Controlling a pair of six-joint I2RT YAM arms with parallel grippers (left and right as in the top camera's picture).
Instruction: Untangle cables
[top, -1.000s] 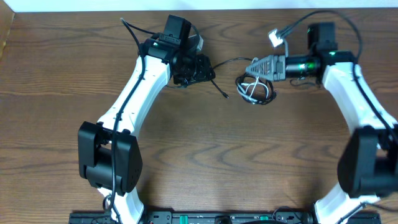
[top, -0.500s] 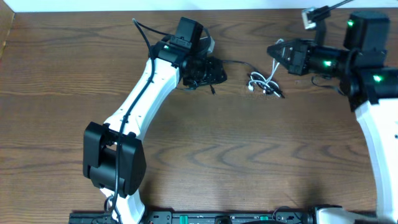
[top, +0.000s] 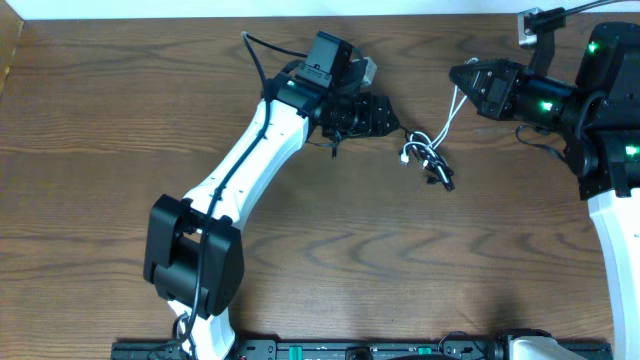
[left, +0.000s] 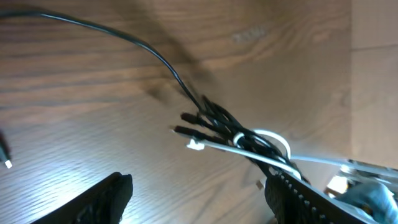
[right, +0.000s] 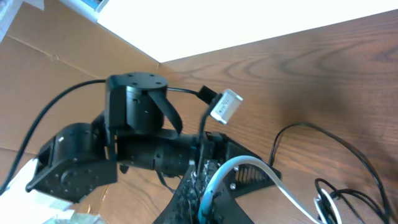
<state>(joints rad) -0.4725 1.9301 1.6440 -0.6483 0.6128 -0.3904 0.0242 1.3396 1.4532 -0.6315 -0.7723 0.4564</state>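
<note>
My right gripper is holding the white cable rising from the tangle (top: 450, 112), so my left gripper should go toward the black cable (top: 436, 170) next and close around it.
A black cable (top: 441, 178) and a white cable (top: 455, 104) are knotted in a small tangle (top: 428, 160) on the wooden table. My right gripper (top: 466, 78) is shut on the white cable (right: 249, 163), which runs taut down to the tangle (right: 326, 205). My left gripper (top: 388, 116) is just left of the tangle, open and empty. In the left wrist view its fingers (left: 199, 205) frame the table below the tangle (left: 245, 138). The black cable (left: 143, 43) trails off to the upper left, and the white cable (left: 217, 145) leads right.
The table's back edge (top: 200, 17) meets a white wall. A cardboard piece (top: 8, 50) lies at the far left. The left arm's wrist (right: 134, 134) fills the middle of the right wrist view.
My right gripper has moved right and back with the white cable, dragging the tangle right and stretching it out. My left gripper has followed to the right, up to the tangle.
</note>
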